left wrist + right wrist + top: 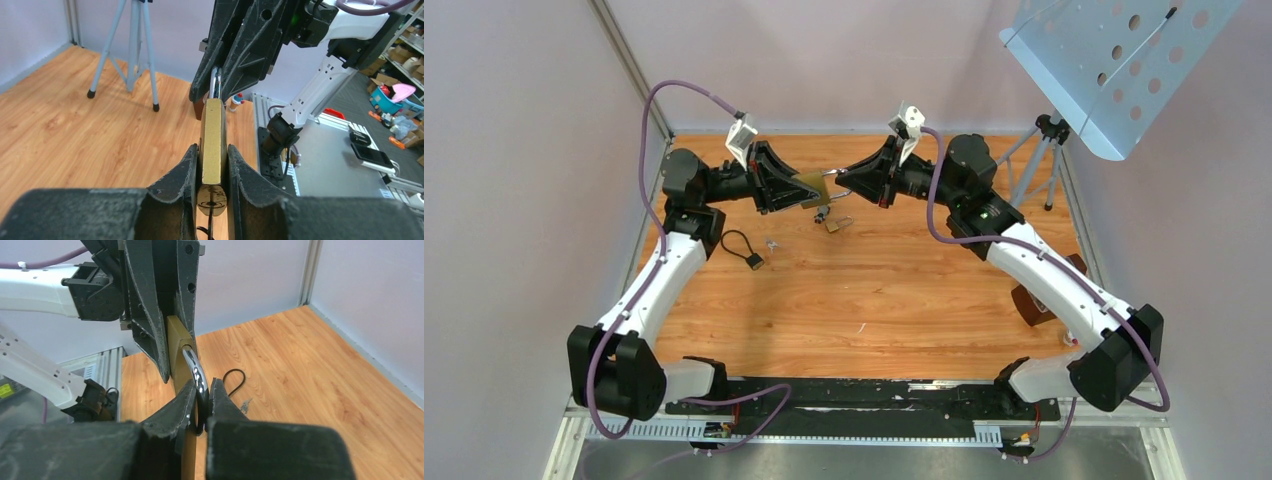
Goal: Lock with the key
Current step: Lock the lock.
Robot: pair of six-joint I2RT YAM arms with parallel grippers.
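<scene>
Next, I open my right gripper, move it back and take the shackle straight (pixel 201 386) before my left gripper leaves the padlock, because the padlock's shackle slants (pixel 194 365) in my right gripper's fingers.
A brass padlock (pixel 812 184) hangs in the air at the back middle, held between both grippers. My left gripper (pixel 796 190) is shut on the brass body (pixel 213 140); its two pads press the flat sides. My right gripper (pixel 849 183) is shut on the silver shackle (pixel 198 376). The keyhole face (pixel 212 200) points toward the left wrist camera, and a thin dark piece sticks out of it. In the top view a small key bunch (pixel 832 222) lies on the table just below the padlock. I cannot tell whether the shackle is pushed home.
A black cable-loop lock (pixel 742 250) and small loose keys (pixel 771 243) lie on the wooden table left of centre. A tripod (pixel 1034 160) with a perforated tray (pixel 1114 60) stands at the back right. A brown object (pixel 1029 305) sits by the right arm.
</scene>
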